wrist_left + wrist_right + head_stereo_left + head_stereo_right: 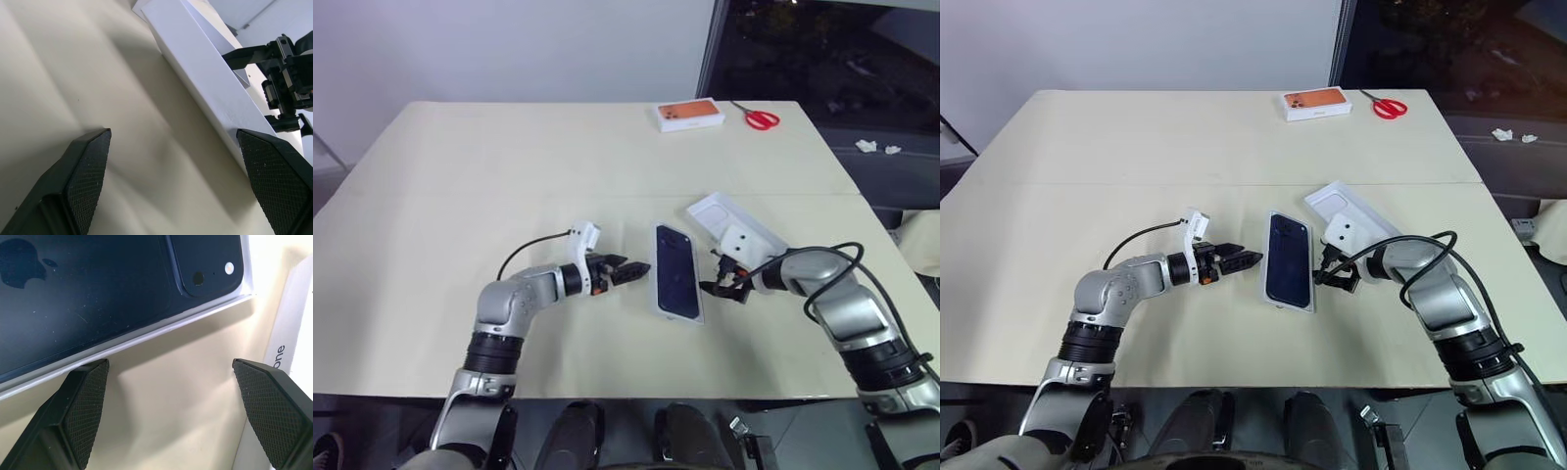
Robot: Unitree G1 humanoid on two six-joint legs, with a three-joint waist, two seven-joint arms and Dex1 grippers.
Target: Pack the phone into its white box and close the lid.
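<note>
I should use my right gripper to pinch the lid's side (282, 335) that faces the box and turn the lid before closing, because it is lying hollow side up (1336, 203) next to the filled box.
The dark navy phone (674, 270) lies back up inside the white box (699, 315) in the middle of the table, its camera cluster (208, 262) at the far end. Just right of it and further back, the white lid (732, 221) rests on the table, hollow inside up, with lettering on its side wall (279, 354). My left gripper (640, 269) hovers just left of the box, open, with nothing between its fingers (88, 166). On the box's right, between it and the lid, my right gripper (713, 275) is open and empty too.
A white box with an orange picture (688, 115) and red scissors (762, 119) sit at the table's far edge. The cream table (480, 196) has wide free room to the left and behind. Its right edge (862, 196) borders a dark floor.
</note>
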